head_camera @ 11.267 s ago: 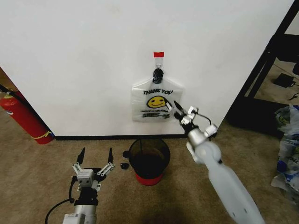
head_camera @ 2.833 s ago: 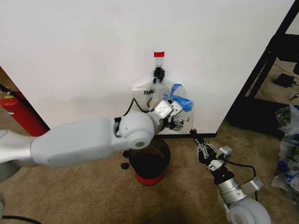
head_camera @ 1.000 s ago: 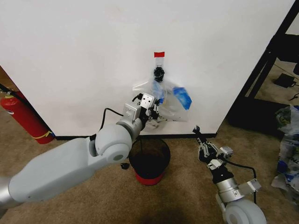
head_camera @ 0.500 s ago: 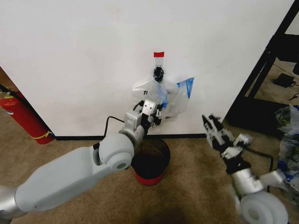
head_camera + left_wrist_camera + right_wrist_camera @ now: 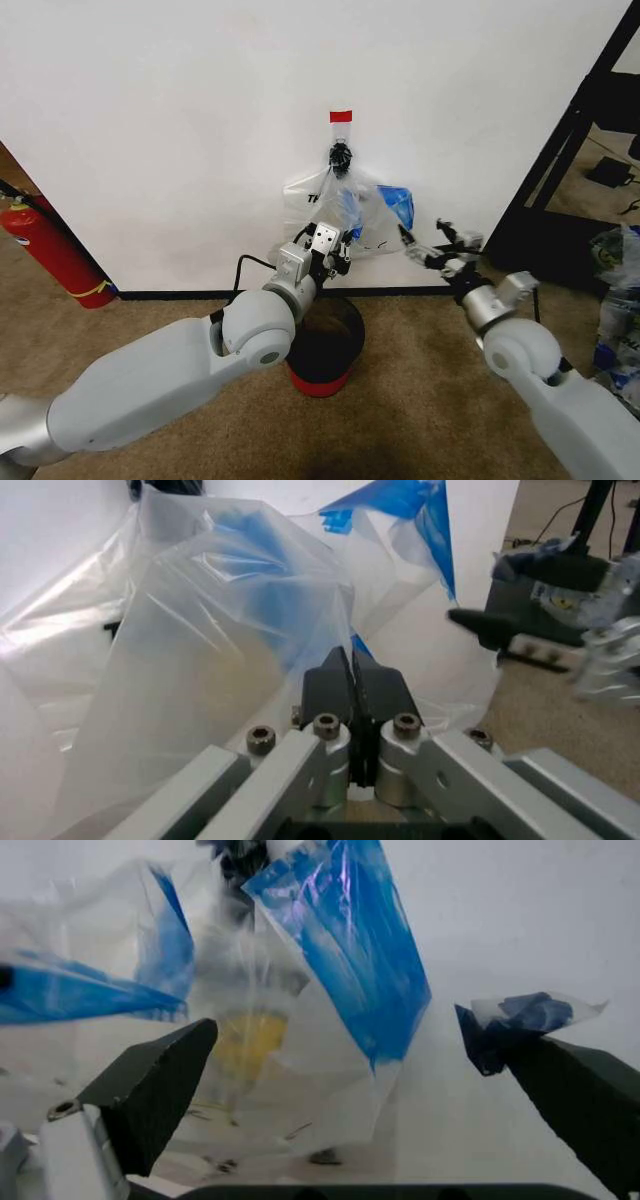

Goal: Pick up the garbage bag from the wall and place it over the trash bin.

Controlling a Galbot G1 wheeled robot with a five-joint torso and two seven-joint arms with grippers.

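Note:
The garbage bag (image 5: pixel 397 205) will come away alone when the robot carries it off, because the white smiley bag lies flat under the black clip (image 5: pixel 340 158).
The garbage bag (image 5: pixel 368 225), clear crinkly plastic with blue patches, hangs from a black clip (image 5: pixel 340 157) under a red tape strip on the white wall (image 5: pixel 180 120). My left gripper (image 5: pixel 337 256) is shut on the bag's lower left fold; in the left wrist view its fingers (image 5: pixel 352 686) pinch the film of the garbage bag (image 5: pixel 220 630). My right gripper (image 5: pixel 428 241) is open at the bag's right edge, and in the right wrist view it (image 5: pixel 335 1024) straddles a blue patch (image 5: pixel 350 952). The trash bin (image 5: pixel 350 318), black with a red base, stands below.
A white smiley bag (image 5: pixel 300 192) hangs behind the clear one. A red fire extinguisher (image 5: pixel 45 250) leans at the left wall. A black shelf frame (image 5: pixel 580 130) and filled plastic bags (image 5: pixel 615 300) stand at the right. Brown carpet (image 5: pixel 420 400) lies open in front.
My right gripper has moved right to the bag's right edge, fingers open. The left gripper has risen and shut on the bag, and blue patches now show.

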